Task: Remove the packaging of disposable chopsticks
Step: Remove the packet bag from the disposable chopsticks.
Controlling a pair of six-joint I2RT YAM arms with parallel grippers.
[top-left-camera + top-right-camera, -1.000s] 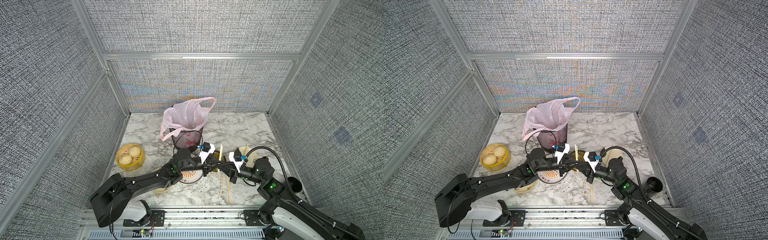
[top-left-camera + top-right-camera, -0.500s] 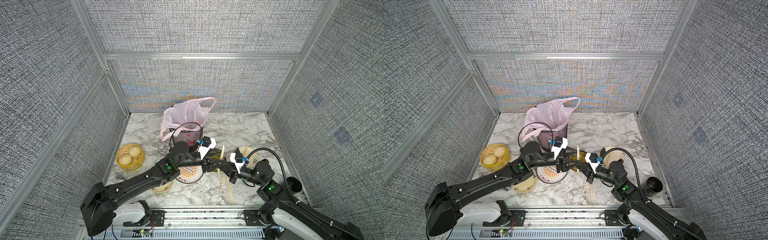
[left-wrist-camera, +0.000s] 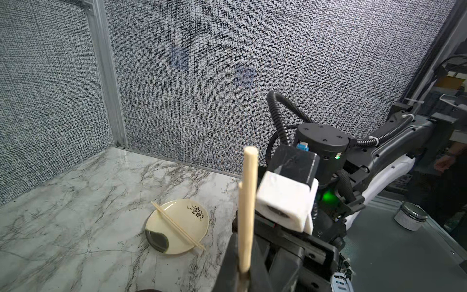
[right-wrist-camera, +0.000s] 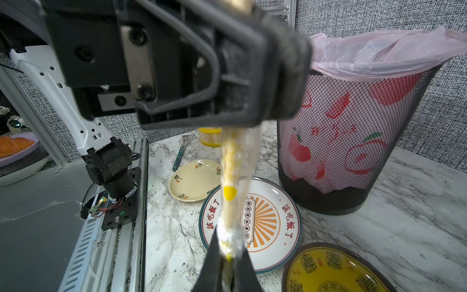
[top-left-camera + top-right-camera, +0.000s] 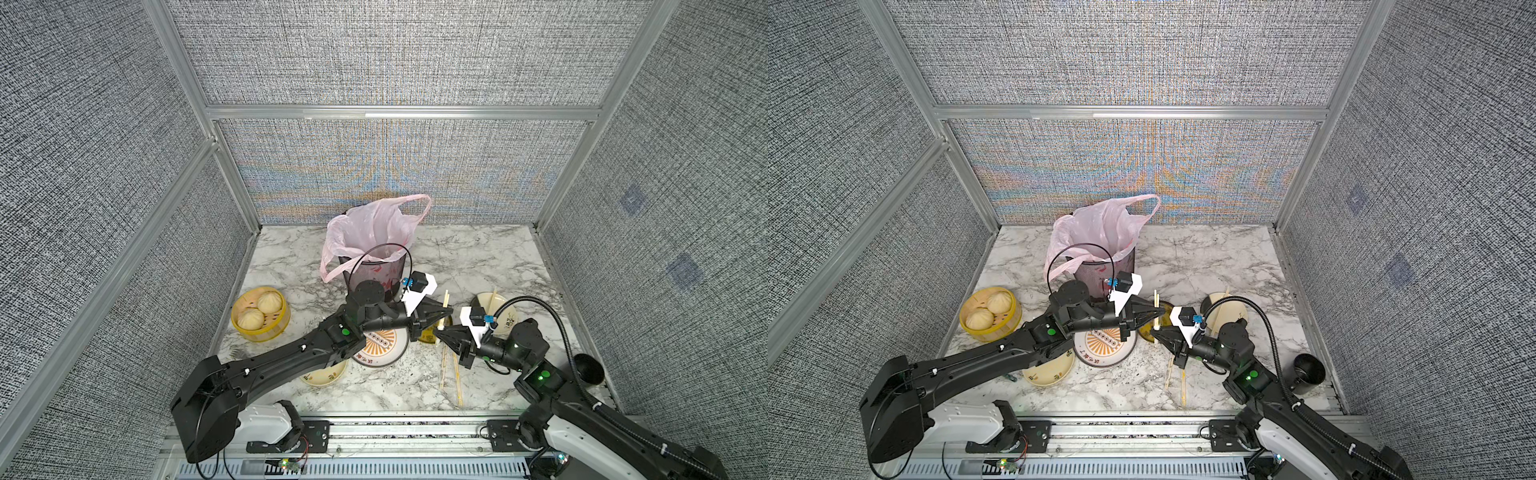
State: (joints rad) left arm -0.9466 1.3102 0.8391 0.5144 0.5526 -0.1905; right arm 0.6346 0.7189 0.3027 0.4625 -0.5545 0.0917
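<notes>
The sleeve [image 4: 234,192] is still around the sticks below the robot's left gripper, so next the right gripper grabs the wooden top [image 5: 1157,297] while the left gripper pulls the sleeve off.
One pair of disposable chopsticks [image 3: 249,202] stands upright between my two grippers over the front middle of the table. My left gripper [image 5: 445,318] [image 5: 1155,314] [image 3: 243,274] is shut on the sticks, whose bare wooden top [image 5: 446,298] rises above it. Below it hangs the packaging [image 4: 235,177], a crumpled clear sleeve with yellow print, still around the lower part of the sticks. My right gripper [image 5: 439,328] [image 5: 1157,328] [image 4: 228,255] is shut on the sleeve's bottom end, below the left one.
A mesh bin with a pink bag [image 5: 374,249] stands behind the grippers. Below them lie a printed plate [image 5: 380,349], a yellow bowl [image 4: 336,273] and a small cream plate [image 5: 324,376]. Bare chopsticks lie on the table [image 5: 451,374] and on a cream plate [image 3: 194,227]. A bun steamer [image 5: 259,313] stands at the left, a black cup [image 5: 588,370] at the right.
My left gripper has moved up along the chopsticks, away from the right gripper, closing from wide open onto the sticks. The right gripper has kept its hold on the sleeve.
</notes>
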